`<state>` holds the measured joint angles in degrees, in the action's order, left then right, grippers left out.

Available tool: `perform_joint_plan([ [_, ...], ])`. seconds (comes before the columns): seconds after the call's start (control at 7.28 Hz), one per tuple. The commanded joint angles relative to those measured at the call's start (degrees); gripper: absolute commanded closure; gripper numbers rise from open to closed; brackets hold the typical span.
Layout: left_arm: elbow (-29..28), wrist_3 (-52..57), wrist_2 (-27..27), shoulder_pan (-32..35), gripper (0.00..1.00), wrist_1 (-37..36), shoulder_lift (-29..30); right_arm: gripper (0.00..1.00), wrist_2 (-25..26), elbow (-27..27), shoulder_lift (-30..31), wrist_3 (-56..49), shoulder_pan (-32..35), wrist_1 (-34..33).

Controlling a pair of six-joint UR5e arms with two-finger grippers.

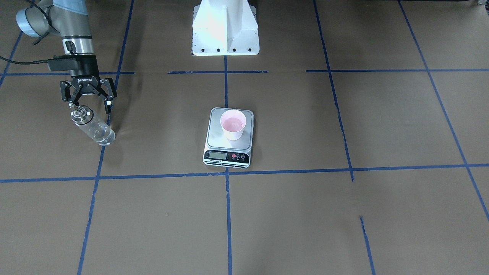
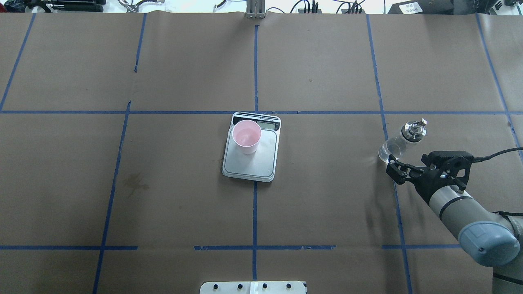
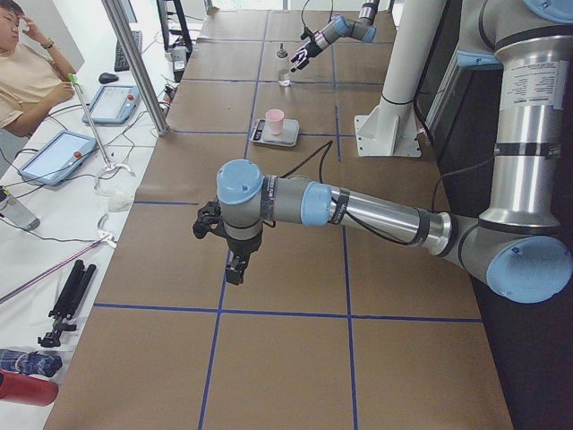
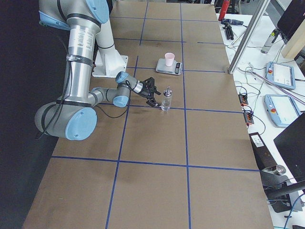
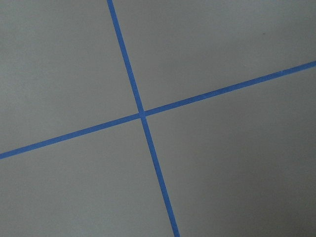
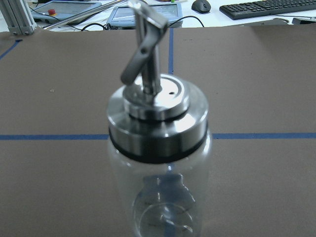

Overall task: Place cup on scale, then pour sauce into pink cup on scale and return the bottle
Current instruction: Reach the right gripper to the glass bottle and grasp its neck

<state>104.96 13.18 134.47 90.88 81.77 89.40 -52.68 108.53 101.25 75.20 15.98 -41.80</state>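
My gripper will tip the bottle, and the flap will then swing open by itself, because a hinged metal flap [image 6: 152, 19] with a hanging arm [image 6: 136, 67] covers the bottle's spout.
The pink cup [image 1: 233, 124] stands upright on the steel platform of the scale [image 1: 244, 144] at the table's middle; both also show in the overhead view, the cup [image 2: 246, 136] on the scale [image 2: 253, 163]. The clear glass bottle [image 1: 93, 126] with its metal collar stands upright on the table on my right side [image 2: 402, 141]. No sauce is visible through the glass. My right gripper [image 1: 89, 106] is open and empty, just behind the bottle on the robot's side. The right wrist view shows the bottle [image 6: 158, 148] close ahead, with no fingers in view. My left gripper [image 3: 235, 264] points down over bare table; it is open.
The white robot pedestal [image 1: 225, 30] stands at the table's robot side. Blue tape lines grid the brown table [image 2: 327, 196]. A side table with tablets, cables and a seated person [image 3: 27, 72] lies beyond the far edge, behind a metal pole [image 3: 134, 63].
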Motion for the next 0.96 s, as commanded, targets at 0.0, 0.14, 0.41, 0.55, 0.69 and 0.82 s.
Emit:
perform_joint_plan([
  [0.0,0.33,0.00,0.00,0.00,0.00,0.06,-0.45,0.00,1.18,-2.44,-1.06,-1.19,-0.07,0.41],
  [0.14,0.33,0.00,0.00,0.00,0.00,0.06,-0.45,0.00,2.05,-2.53,-1.67,-1.37,0.01,0.41],
  [0.41,0.33,-0.09,0.00,0.00,0.00,0.06,-0.45,0.00,2.93,-2.53,-2.55,-2.86,0.19,0.50],
  [0.55,0.42,-0.09,0.00,0.00,0.00,0.06,-0.45,0.00,3.55,-2.53,-2.73,-4.26,0.54,0.50],
  [0.69,0.42,-0.09,0.00,0.00,0.00,0.06,-0.45,0.00,3.73,-2.53,-2.90,-4.27,1.06,0.50],
  [0.82,0.42,-0.09,0.00,-0.09,0.00,0.06,-0.45,0.00,3.64,-2.53,-3.34,-4.36,1.76,0.50],
])
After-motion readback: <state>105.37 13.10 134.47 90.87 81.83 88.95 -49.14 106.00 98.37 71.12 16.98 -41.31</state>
